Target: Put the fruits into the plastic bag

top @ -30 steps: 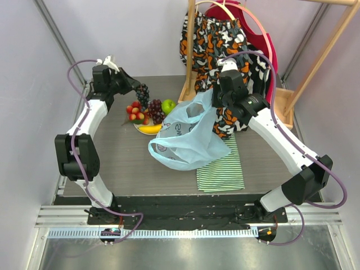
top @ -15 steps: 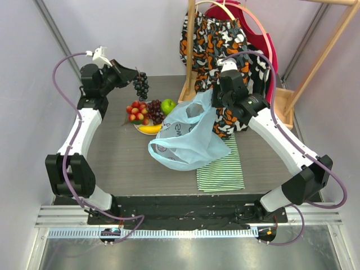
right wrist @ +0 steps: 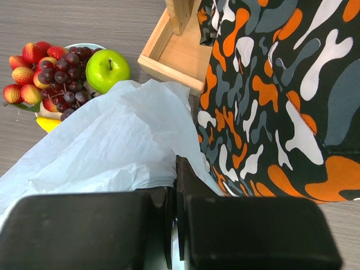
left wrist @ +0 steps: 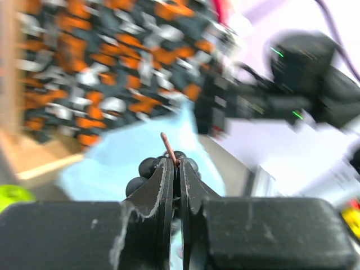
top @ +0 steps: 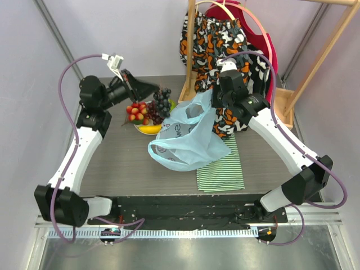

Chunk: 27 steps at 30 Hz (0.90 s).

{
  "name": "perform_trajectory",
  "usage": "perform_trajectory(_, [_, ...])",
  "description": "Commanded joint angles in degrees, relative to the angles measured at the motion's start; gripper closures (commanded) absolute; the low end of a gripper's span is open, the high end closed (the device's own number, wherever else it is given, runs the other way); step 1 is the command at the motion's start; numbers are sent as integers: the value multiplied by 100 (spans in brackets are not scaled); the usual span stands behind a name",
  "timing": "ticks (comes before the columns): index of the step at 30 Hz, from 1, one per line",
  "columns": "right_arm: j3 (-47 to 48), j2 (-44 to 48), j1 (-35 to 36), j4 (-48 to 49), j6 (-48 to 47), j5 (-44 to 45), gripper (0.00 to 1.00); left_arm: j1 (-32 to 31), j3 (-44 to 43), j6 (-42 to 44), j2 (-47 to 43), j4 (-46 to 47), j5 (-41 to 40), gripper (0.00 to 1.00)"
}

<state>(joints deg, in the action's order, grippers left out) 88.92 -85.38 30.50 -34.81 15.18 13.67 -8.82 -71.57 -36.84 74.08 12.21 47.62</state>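
My left gripper keeps carrying the dark purple grapes (top: pixel 163 103) in until they hang inside, because my right gripper holds the plastic bag's opening (top: pixel 187 128) open beside them.
My left gripper (top: pixel 155 89) is shut on the stem of a bunch of dark purple grapes (top: pixel 162 102), which hangs in the air just left of the plastic bag's mouth. In the left wrist view the jaws (left wrist: pixel 179 164) pinch the brown stem and grapes (left wrist: pixel 147 167) bulge beside them. My right gripper (top: pixel 212 99) is shut on the light-blue plastic bag (top: pixel 183 138) at its upper edge and holds it up; the closed jaws (right wrist: pixel 175 169) pinch the film (right wrist: pixel 112 146). The green apple (right wrist: pixel 107 70), lychees (right wrist: pixel 25 73), banana (top: pixel 149 129) and more grapes (right wrist: pixel 64 73) lie on the plate (right wrist: pixel 84 46).
A green-and-white striped cloth (top: pixel 222 166) lies under the bag's right side. A wooden rack (top: pixel 191 50) with a patterned orange-black garment (top: pixel 216 39) stands behind the bag; its wooden base (right wrist: pixel 174 56) sits close to the apple.
My left arm has lifted a grape bunch off the plate and swung it right, from above the plate's far left to just beside the bag's mouth. The right arm and bag stayed put.
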Motion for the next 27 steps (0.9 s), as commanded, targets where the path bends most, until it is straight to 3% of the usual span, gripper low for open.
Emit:
perform_trajectory(1, [301,268,-18,71,-15,-66,99,-408,301,352,-727,-217,398,100])
perform_trajectory(4, [266,303,-18,79,-15,-58,99,-638,450,748,-1000,-816,292,100])
perform_trajectory(14, [169,400,-18,71,38,-154,99,-946,1339,836,-1168,-948,-32,100])
perform_trajectory(27, [152,470,-18,88,55,-181,99,-2633,1075,1232,44,-940,-867,100])
